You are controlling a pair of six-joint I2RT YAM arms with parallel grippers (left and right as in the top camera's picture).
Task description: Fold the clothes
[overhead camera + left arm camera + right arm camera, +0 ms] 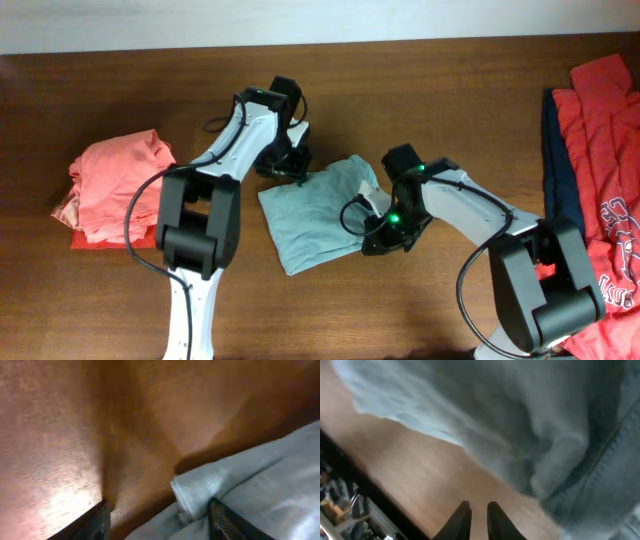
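The robot's left gripper is at the T-shirt's far corner (186, 487) and has a finger over wood, so it should go farther in along the T-shirt's far edge (337, 168) and grip there before it lifts.
A folded pale grey-blue T-shirt (315, 215) lies mid-table. My left gripper (283, 168) hovers at its far-left corner. In the left wrist view that gripper (160, 521) is open, one finger (97, 522) over bare wood and the other over the cloth, with the shirt's rolled edge (195, 491) just ahead between them. My right gripper (375, 232) is at the shirt's right edge. In the right wrist view it (479, 510) has its fingers drawn nearly together over wood with nothing between them, and the shirt (520, 420) lies just beyond the tips.
A folded stack of coral-red shirts (115, 185) rests at the left. At the right edge lies a heap with a coral-red printed shirt (605, 150) and a navy one (560, 160). The wooden table (100, 90) ends near my right gripper, with clutter (340, 505) below.
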